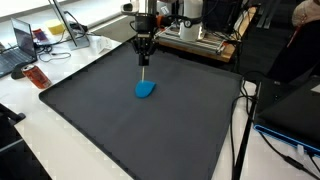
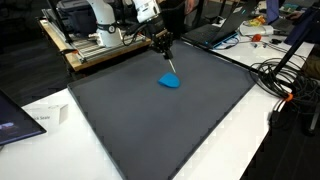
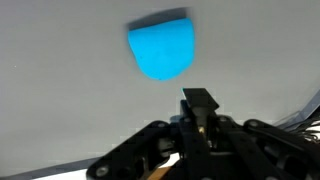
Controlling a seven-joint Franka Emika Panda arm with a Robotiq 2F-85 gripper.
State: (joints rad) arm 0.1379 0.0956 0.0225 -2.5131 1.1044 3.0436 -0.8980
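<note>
The thin stick is slanted with its tip next to the blue object's edge, so the robot's gripper should swing outward and set the stick upright over the blue object before lowering.
A small blue rounded object lies on the dark grey mat, towards its far side. My gripper hangs just above and behind it, shut on a thin light stick that slants down to the blue object; whether the tip touches it I cannot tell. In the wrist view the blue object sits ahead of the shut fingertips. The pale table and brown wood beyond the mat's edge show low between the gripper links.
A wooden-framed rig stands behind the mat. A laptop and a red item lie beside the mat. Cables trail past one edge, and a white label rests near another corner.
</note>
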